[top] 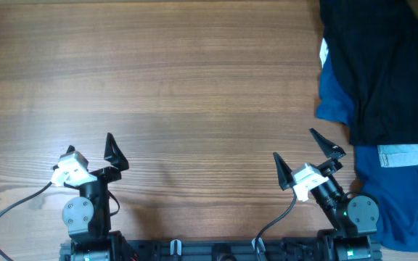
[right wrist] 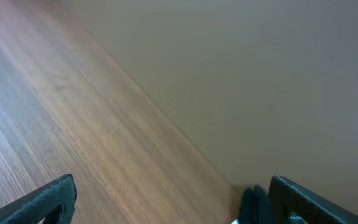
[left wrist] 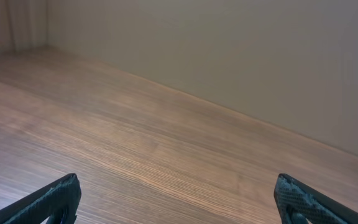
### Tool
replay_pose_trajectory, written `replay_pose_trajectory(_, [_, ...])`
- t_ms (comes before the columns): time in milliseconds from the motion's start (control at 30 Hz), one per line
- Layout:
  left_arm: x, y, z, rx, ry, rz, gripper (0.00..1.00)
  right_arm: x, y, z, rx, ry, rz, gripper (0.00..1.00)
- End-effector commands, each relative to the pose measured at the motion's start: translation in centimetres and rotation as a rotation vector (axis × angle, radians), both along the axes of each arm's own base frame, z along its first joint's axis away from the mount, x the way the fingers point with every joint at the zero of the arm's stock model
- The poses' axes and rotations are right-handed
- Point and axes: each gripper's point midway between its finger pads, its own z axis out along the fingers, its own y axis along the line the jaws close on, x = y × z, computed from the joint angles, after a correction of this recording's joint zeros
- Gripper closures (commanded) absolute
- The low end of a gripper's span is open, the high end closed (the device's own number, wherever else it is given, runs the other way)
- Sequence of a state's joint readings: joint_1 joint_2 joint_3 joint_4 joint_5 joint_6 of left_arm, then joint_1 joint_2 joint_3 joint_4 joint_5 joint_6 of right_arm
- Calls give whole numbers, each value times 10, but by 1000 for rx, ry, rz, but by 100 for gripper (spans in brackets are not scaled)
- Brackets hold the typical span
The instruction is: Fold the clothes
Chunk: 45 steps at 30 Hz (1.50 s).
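Note:
My left gripper is unable to reach the black shorts [top: 389,69], which lie crumpled at the far corner. Next, my right gripper pulls them to the open middle [top: 212,119] before they are folded.
The clothes, a pair of black shorts [top: 390,65] with a white label [top: 324,51] at the left edge, lie crumpled at the table's far right corner. In the right wrist view only a dark sliver of cloth [right wrist: 252,202] shows beside the right finger. My right gripper [top: 305,156] stands open near the front edge, left of the pile and touching nothing. My left gripper [top: 93,154] stands open at the front left, far from the shorts. Both wrist views show wide-spread fingers over bare wood: left gripper [left wrist: 176,193], right gripper [right wrist: 173,190].
A royal-blue garment [top: 336,101] lies under the black shorts and spreads down the right edge [top: 405,196]. A light-blue denim waistband [top: 408,154] lies across it. A plain wall [left wrist: 260,56] rises behind the wooden table [top: 158,72].

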<state>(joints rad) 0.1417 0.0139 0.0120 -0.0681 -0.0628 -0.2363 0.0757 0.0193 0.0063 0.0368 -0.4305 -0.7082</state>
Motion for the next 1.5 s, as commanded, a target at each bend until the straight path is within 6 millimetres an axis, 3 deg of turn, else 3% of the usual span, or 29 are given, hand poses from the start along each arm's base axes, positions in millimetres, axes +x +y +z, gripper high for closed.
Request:
replay_pose_trajectory(0, [-2,7,0,26,-2,42,0,-7,12,-1,-73,-40,76,0])
replay_pose_trajectory(233, [-2,7,0,26,-3,41,0,-15,23,-1,-68,-42,158,0])
replay_pose_trajectory(300, [0,-2,1,9,-11,-7,0,-15,23,5,-50,-57,157,0])
replay_pose_trajectory(467, [4,-34,3,-2,-19,-195,0,-10,6,53,349,10,87,0])
replay_pose_trajectory(567, [2,-35,13,0,-31,-203,0,-13,5,80,374,-6,87,0])
replay_pose_trajectory(700, [-3,-36,53,14,-81,-202,0,1,6,112,375,37,77,0])
replay_pose_trajectory(900, [8,-38,92,25,3,-223,1,49,19,147,408,245,112,0])
replay_pose_trajectory(967, [26,-36,114,37,81,-230,0,79,31,167,422,351,155,0])
replay_pose_trajectory(1133, [64,-40,138,-5,229,-275,0,136,36,178,408,550,125,0])
replay_pose_trajectory(1267, [97,-55,141,-28,378,-333,0,178,29,176,422,685,88,0])
replay_pose_trajectory(1400, [125,-66,126,-61,564,-367,0,217,18,163,393,707,48,0])
replay_pose_trajectory(1467, [137,-74,116,-79,626,-397,0,227,20,154,421,730,57,0])
